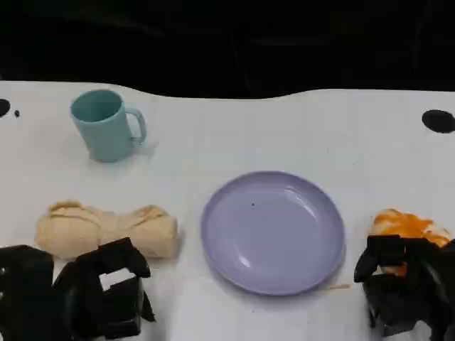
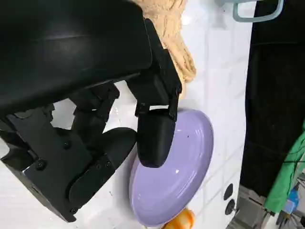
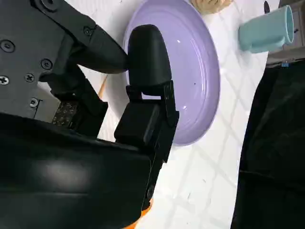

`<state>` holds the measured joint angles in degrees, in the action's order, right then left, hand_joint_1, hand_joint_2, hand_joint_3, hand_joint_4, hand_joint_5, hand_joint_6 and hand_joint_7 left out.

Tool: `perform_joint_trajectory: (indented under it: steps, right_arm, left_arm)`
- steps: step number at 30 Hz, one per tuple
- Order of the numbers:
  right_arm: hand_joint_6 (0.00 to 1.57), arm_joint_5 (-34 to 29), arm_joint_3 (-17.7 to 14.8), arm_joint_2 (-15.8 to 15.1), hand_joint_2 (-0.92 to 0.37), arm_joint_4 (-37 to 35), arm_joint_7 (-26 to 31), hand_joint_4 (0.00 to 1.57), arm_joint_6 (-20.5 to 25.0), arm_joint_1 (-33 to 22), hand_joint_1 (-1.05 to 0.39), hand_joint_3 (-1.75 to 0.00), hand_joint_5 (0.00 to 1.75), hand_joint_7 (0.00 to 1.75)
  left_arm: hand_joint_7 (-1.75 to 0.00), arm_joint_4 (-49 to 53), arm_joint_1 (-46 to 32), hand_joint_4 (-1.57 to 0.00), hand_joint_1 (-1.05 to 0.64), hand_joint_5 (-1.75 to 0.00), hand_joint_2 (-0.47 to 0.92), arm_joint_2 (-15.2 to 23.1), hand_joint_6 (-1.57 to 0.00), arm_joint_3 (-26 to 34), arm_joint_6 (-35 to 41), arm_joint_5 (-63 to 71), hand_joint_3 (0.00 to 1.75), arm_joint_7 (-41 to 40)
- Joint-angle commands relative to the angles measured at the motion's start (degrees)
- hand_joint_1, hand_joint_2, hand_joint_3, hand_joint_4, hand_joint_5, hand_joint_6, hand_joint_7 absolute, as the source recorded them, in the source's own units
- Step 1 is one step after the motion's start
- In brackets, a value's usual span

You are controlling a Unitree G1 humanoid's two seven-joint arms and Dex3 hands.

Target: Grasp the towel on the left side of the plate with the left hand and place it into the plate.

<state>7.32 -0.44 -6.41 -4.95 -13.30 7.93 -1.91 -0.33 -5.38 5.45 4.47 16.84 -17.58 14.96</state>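
My gripper is about to lift the rolled beige towel (image 1: 72, 229) into the plate. The towel will stay together as one bundle, because a pinched waist (image 1: 116, 224) holds its middle tight.
A rolled beige towel (image 1: 106, 230) lies on the white table, left of the empty lavender plate (image 1: 273, 231). My left hand (image 1: 99, 291) hovers just in front of the towel, fingers closed and empty. In the left wrist view the left hand (image 2: 100, 143) has nothing in it, with the towel (image 2: 172, 33) and the plate (image 2: 178, 181) beyond its fingers. My right hand (image 1: 402, 288) rests at the lower right beside an orange object (image 1: 409, 227), holding nothing. The right wrist view has the plate beyond the right hand (image 3: 114, 109)'s fingers (image 3: 195, 71).
A teal mug (image 1: 106, 124) stands at the back left, handle to the right. The orange object lies right of the plate. The table's dark far edge (image 1: 227, 89) runs across the top. A thin wooden stick (image 1: 338, 287) lies by the plate's front rim.
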Motion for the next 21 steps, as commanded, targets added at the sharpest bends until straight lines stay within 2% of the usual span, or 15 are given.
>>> perform_joint_trajectory:
  steps: [1, 3, 7, 12, 21]
  right_arm:
    - [1.45, 0.2, -0.7, -0.5, 0.08, -0.5, -0.2, 1.45, -0.6, 0.4, -0.81, -1.75, 1.34, 1.06]
    - [1.46, 0.1, -0.7, -0.4, 0.09, -0.3, -0.1, 1.46, -0.2, 0.4, -0.82, -1.75, 1.34, 1.06]
    - [1.47, 0.1, -0.7, -0.4, 0.09, -0.3, -0.1, 1.46, -0.6, 0.3, -0.84, -1.75, 1.33, 1.05]
    - [1.47, -0.1, -0.6, -0.4, 0.08, -0.3, 0.1, 1.47, -0.6, 0.3, -0.85, -1.75, 1.32, 1.05]
    - [1.48, -0.3, -0.5, -0.4, 0.09, -0.6, 0.3, 1.48, -0.7, 0.5, -0.86, -1.75, 1.31, 1.04]
  left_arm:
    - [-1.47, 0.1, -0.1, -0.96, -0.4, -1.73, 0.13, 0.6, -0.98, 0.0, -0.4, 1.0, 1.71, 0.0]
    - [-1.48, 0.1, 0.0, -0.96, -0.39, -1.73, 0.13, 0.6, -0.98, 0.1, -0.4, 1.0, 1.74, 0.0]
    - [-1.47, 0.5, 0.0, -0.97, -0.42, -1.71, 0.16, 0.3, -0.98, 0.4, -0.9, 0.7, 1.64, 0.4]
    - [-1.46, 0.3, 0.0, -0.97, -0.4, -1.71, 0.12, 0.2, -0.99, 0.4, -0.5, 0.7, 1.7, 0.2]
    - [-1.46, 0.7, 0.3, -0.97, -0.4, -1.72, 0.12, 0.3, -0.99, 0.6, -0.6, 0.6, 1.7, 0.5]
